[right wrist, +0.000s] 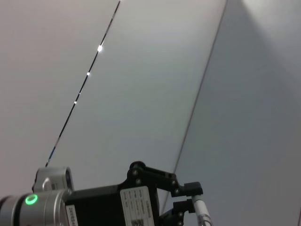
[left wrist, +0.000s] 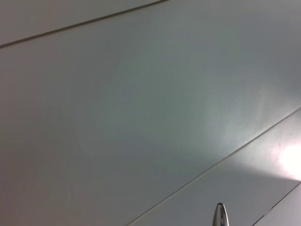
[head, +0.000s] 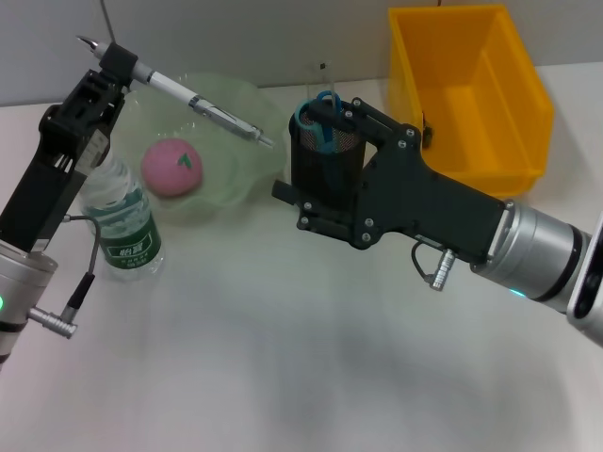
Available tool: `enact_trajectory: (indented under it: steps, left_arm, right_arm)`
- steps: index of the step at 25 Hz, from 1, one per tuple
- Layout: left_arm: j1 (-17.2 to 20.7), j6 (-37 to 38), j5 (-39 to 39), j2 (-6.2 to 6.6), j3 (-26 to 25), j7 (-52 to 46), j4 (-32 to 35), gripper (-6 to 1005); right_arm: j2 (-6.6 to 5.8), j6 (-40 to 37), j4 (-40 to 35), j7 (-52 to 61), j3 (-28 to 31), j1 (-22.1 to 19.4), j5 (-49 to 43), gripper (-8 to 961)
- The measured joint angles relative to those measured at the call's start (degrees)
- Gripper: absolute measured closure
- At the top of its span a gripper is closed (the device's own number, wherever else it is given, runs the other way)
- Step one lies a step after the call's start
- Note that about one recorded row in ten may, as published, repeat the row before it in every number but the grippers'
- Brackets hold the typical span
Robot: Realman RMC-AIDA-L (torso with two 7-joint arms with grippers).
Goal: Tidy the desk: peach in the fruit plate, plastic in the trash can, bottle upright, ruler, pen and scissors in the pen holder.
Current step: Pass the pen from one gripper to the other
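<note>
My right gripper should keep bringing its open fingers toward the white pen's loose end (head: 256, 135) and close there, as the pen's body (head: 184, 92) sticks out free, pointing at them.
My left gripper (head: 117, 62) is raised over the green fruit plate (head: 247, 113) and is shut on a white pen (head: 193, 102) that slants down toward the black mesh pen holder (head: 325, 155). The pen's metal end (left wrist: 220, 214) shows in the left wrist view. Blue-handled scissors (head: 320, 118) and a thin clear ruler (head: 324, 77) stand in the holder. My right gripper (head: 316, 188) reaches over the holder from the right, open and empty. The pink peach (head: 171, 167) lies in the plate. The bottle (head: 122, 221) stands upright at the left. The yellow trash can (head: 471, 89) is at the back right. The plastic is out of view.
The right wrist view shows the left gripper (right wrist: 186, 200) with the pen (right wrist: 202, 214) against a pale wall. A cable plug (head: 57, 322) hangs off the left arm near the bottle. The white desk (head: 283, 358) stretches in front of both arms.
</note>
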Motion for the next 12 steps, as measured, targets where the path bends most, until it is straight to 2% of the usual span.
enact_trajectory:
  steps: [12]
  left_arm:
    - [0.31,-1.44,0.17,0.0,-1.53,0.1,-2.1,856]
  right_arm:
    - [0.0,2.62,5.16,-14.64,2.65,3.78,0.08,178]
